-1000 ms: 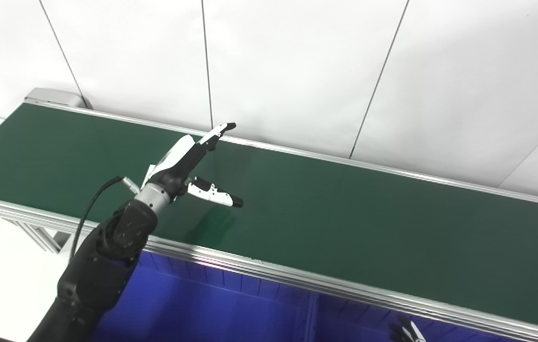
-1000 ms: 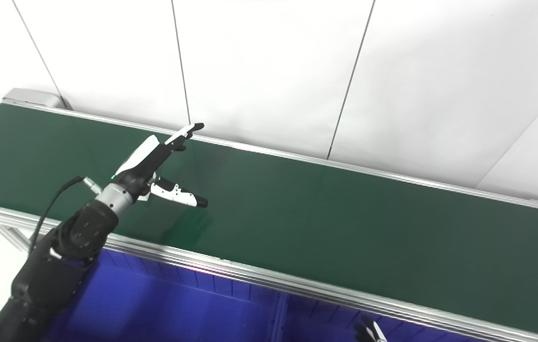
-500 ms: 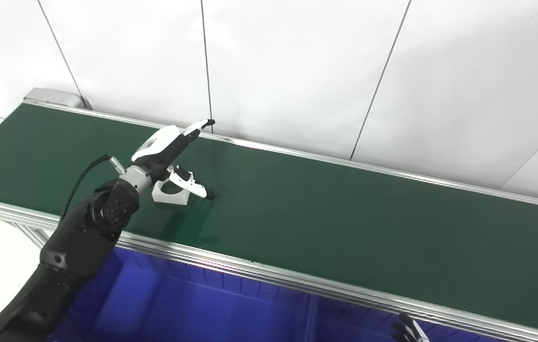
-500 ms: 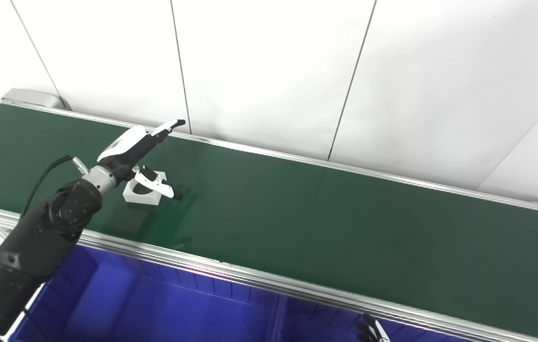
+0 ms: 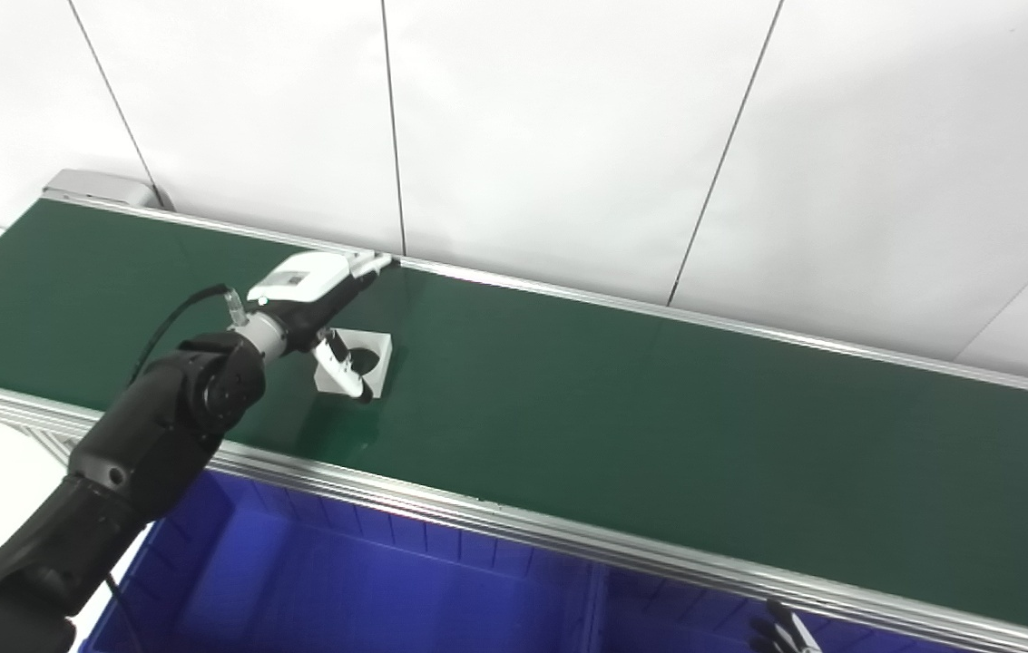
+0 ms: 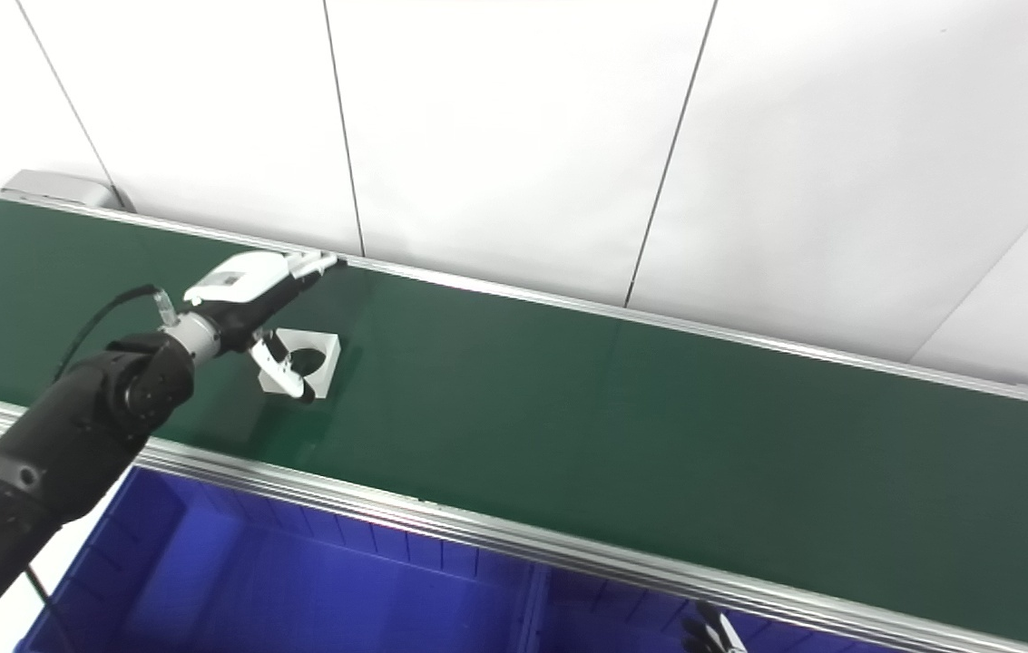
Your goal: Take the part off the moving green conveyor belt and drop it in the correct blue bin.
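The part's round hole (image 5: 365, 361) is dark inside its white rim, so I expect the part to turn out empty and open all the way through when I lift it.
The part (image 5: 376, 348) is a white square block with a round hole, lying on the green conveyor belt (image 5: 659, 408) at its left half. My left hand (image 5: 314, 292) is open just above and left of it, fingers stretched flat toward the far rail, with the thumb (image 5: 338, 370) hanging down in front of the part's near-left side. I cannot tell whether the thumb touches the part. It shows the same in the right eye view, part (image 6: 321, 350) and hand (image 6: 246, 288). Only the fingertips of my right hand (image 5: 781, 633) show at the bottom edge.
A blue bin (image 5: 368, 589) stands below the belt's near aluminium rail (image 5: 495, 512), under my left arm. A divider wall (image 5: 593, 603) separates it from a second blue bin (image 5: 686, 621) to the right. A white panelled wall runs behind the belt.
My left hand has swung left and dropped low over the belt, fingers flattening and thumb turning down. The part has ridden rightward out from behind the hand.
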{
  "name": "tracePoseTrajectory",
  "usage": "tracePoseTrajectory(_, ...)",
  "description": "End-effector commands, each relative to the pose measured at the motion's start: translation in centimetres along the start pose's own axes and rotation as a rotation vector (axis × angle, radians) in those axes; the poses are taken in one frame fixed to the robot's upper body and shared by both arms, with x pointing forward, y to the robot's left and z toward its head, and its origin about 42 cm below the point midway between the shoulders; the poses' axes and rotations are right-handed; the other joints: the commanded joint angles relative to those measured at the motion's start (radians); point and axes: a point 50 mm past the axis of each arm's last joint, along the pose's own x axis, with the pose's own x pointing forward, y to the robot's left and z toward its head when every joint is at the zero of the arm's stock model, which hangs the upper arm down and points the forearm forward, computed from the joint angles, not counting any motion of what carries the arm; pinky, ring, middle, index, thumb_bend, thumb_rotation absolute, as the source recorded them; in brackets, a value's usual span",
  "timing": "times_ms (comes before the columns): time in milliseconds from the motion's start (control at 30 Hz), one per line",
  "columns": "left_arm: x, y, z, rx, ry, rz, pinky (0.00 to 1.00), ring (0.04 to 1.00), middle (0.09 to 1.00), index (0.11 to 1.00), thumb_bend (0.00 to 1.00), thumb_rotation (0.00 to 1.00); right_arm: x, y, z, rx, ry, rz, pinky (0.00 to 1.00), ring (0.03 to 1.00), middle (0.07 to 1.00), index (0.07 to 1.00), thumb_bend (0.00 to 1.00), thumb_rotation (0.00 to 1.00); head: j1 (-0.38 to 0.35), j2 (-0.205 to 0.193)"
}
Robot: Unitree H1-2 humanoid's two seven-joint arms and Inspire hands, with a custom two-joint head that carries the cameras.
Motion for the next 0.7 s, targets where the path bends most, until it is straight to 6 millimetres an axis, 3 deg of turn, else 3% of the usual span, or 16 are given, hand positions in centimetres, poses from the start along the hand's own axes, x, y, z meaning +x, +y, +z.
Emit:
tracePoseTrajectory(0,0.7,2.0,0.4,0.050,-0.015,0.052,1.00,1.000,1.000,0.966,0.94,0.09,-0.1,-0.4,1.1,0.047,-0.069,-0.028,0.74,0.773,0.810,0.881,0.89,0.43,0.001,0.002)
tracePoseTrajectory(300,0.9,0.1,1.4,0.036,-0.032,-0.029,1.00,0.982,0.983,0.949,0.92,0.07,-0.1,-0.3,1.3,0.045,-0.076,-0.033,0.74,0.778,0.814,0.881,0.87,0.41,0.001,0.005)
tracePoseTrajectory(400,1.1,-0.8,1.7,-0.022,-0.050,0.009,0.79,0.855,0.903,0.885,0.86,0.01,-0.2,-0.3,1.3,0.038,-0.080,-0.038,0.73,0.771,0.813,0.883,0.88,0.44,0.000,0.007)
tracePoseTrajectory(433,1.2,-1.1,1.9,-0.066,-0.076,0.049,0.68,0.749,0.796,0.814,0.77,0.00,-0.2,-0.3,1.3,0.036,-0.080,-0.038,0.73,0.770,0.814,0.883,0.88,0.43,-0.001,0.008)
tracePoseTrajectory(467,1.3,-1.4,2.0,-0.097,-0.103,0.092,0.67,0.730,0.776,0.800,0.75,0.00,-0.2,-0.3,1.3,0.037,-0.080,-0.037,0.73,0.770,0.814,0.883,0.87,0.43,-0.001,0.008)
tracePoseTrajectory(533,1.4,-1.7,2.4,-0.128,-0.129,0.156,0.52,0.577,0.545,0.646,0.58,0.00,-0.2,-0.3,1.3,0.041,-0.079,-0.040,0.73,0.769,0.812,0.883,0.87,0.43,-0.001,0.007)
tracePoseTrajectory(567,1.4,-1.7,2.5,-0.130,-0.134,0.170,0.45,0.465,0.502,0.594,0.53,0.00,-0.2,-0.2,1.3,0.043,-0.079,-0.041,0.73,0.769,0.812,0.882,0.87,0.43,-0.001,0.006)
tracePoseTrajectory(667,1.6,-1.6,2.9,-0.147,-0.171,0.213,0.38,0.392,0.472,0.552,0.50,0.00,-0.2,-0.1,1.4,0.050,-0.076,-0.042,0.73,0.770,0.813,0.884,0.88,0.43,-0.002,0.005)
